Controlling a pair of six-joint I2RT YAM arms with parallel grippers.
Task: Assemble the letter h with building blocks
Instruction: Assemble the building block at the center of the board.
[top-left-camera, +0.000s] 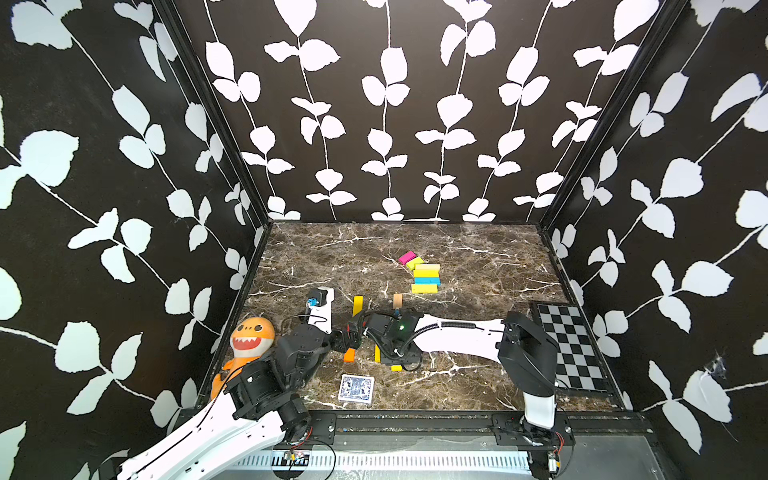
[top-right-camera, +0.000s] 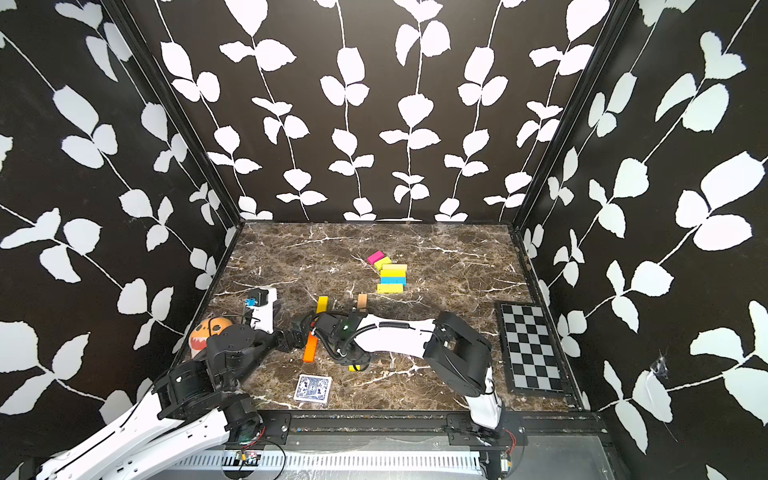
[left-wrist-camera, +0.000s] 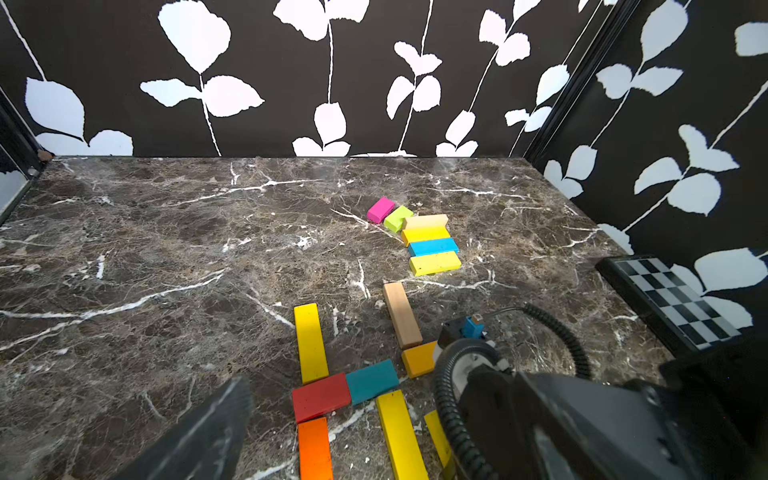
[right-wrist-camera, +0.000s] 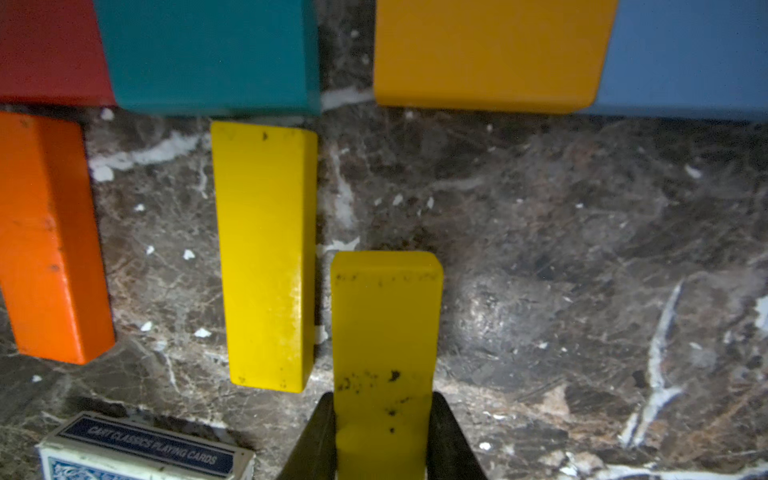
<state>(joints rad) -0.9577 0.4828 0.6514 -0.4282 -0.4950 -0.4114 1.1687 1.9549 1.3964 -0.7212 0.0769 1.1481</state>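
My right gripper keeps moving the held yellow block (right-wrist-camera: 386, 308) until it touches the amber block's side (right-wrist-camera: 436, 97), as it points straight at that side across an open gap.
Building blocks lie flat in the left wrist view: a yellow block (left-wrist-camera: 309, 343), red (left-wrist-camera: 321, 397) and teal (left-wrist-camera: 372, 380) side by side, orange (left-wrist-camera: 315, 449), and another yellow (left-wrist-camera: 401, 436) under the teal. Amber (left-wrist-camera: 417, 358) and tan (left-wrist-camera: 401, 313) blocks lie beside them. My right gripper (right-wrist-camera: 384, 436) is shut on a yellow block (right-wrist-camera: 386, 332), right beside the lying yellow block (right-wrist-camera: 266, 257). A light blue block (right-wrist-camera: 685, 54) adjoins the amber one. My left gripper (left-wrist-camera: 374, 449) hangs open over the orange and yellow blocks, holding nothing.
A spare cluster of pink, lime, tan, yellow and blue blocks (top-left-camera: 426, 278) sits further back. A blue card deck (top-left-camera: 356, 388) lies near the front edge, an orange shark plush (top-left-camera: 249, 340) at the left wall, and a chessboard (top-left-camera: 571, 345) at the right wall.
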